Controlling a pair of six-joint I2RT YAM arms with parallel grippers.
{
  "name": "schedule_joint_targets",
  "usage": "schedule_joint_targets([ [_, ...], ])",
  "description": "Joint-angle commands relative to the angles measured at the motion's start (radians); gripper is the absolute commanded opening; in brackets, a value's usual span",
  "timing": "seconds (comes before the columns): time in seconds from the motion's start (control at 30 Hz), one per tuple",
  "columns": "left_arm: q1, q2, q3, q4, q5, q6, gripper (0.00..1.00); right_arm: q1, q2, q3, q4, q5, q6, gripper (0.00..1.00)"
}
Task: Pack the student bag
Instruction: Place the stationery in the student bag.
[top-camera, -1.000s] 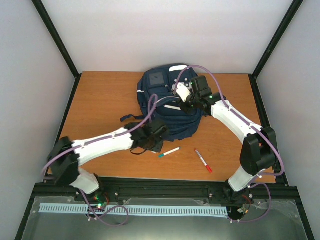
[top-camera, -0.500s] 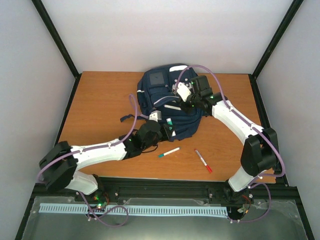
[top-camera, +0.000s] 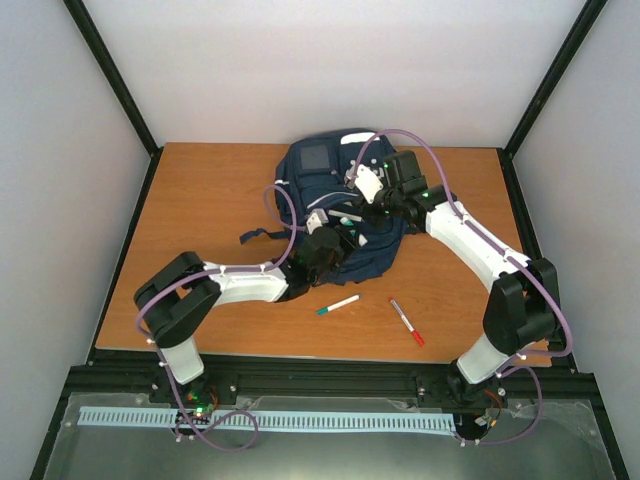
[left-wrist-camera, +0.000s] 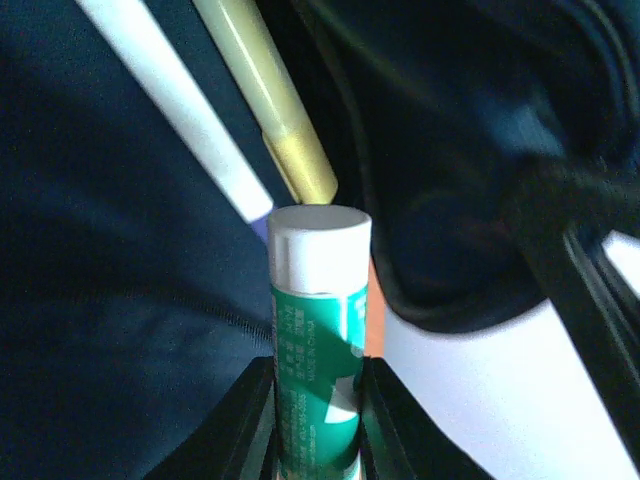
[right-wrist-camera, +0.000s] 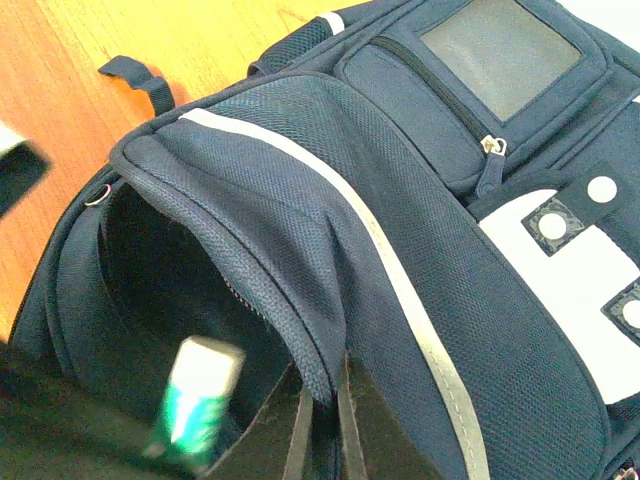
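My left gripper should push the green glue stick (left-wrist-camera: 318, 335) deeper, as it points cap first into the lifted opening (right-wrist-camera: 195, 275), until my fingers are inside, before it lets go.
The student bag (top-camera: 318, 185) lies at the back middle of the table, navy with thin white stripes, its main opening facing the arms. My right gripper (top-camera: 373, 210) is shut on the upper edge of the opening (right-wrist-camera: 322, 385) and holds it lifted. My left gripper (top-camera: 336, 233) is shut on a green glue stick with a white cap (left-wrist-camera: 318, 330) and holds it at the mouth of the opening. The glue stick also shows in the right wrist view (right-wrist-camera: 195, 400), inside the dark opening. A white pen (left-wrist-camera: 180, 110) and a yellow marker (left-wrist-camera: 272, 110) lie inside the bag ahead of it.
A pen with a green cap (top-camera: 338, 304) and a red pen (top-camera: 406, 322) lie on the wooden table in front of the bag. A dark bag strap (top-camera: 262, 237) trails to the left, beside my left arm.
My left arm has swung forward and right, carrying the glue stick from the bag's front edge into the opening. My right gripper has stayed holding the opening's edge.
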Motion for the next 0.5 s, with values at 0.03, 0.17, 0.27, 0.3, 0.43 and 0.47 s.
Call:
schedule_joint_targets([
  [0.03,0.048,0.067,0.095,0.125,0.012,-0.090,0.01,-0.001,-0.067,0.006,0.021,-0.060,0.019,0.03],
  [0.17,0.066,0.104,0.156,0.091,-0.010,-0.138,0.01,-0.001,-0.066,0.005,0.021,-0.063,0.018,0.03],
  [0.27,0.075,0.133,0.196,0.068,-0.032,-0.189,0.01,-0.001,-0.070,0.003,0.021,-0.063,0.016,0.03],
  [0.3,0.076,0.144,0.207,0.063,-0.040,-0.206,0.01,-0.001,-0.071,0.003,0.022,-0.064,0.017,0.03],
  [0.43,0.079,0.184,0.261,-0.011,-0.072,-0.299,0.01,-0.001,-0.073,0.001,0.023,-0.068,0.019,0.03],
  [0.47,0.079,0.191,0.274,-0.021,-0.075,-0.310,0.01,-0.001,-0.073,0.001,0.025,-0.066,0.021,0.03],
])
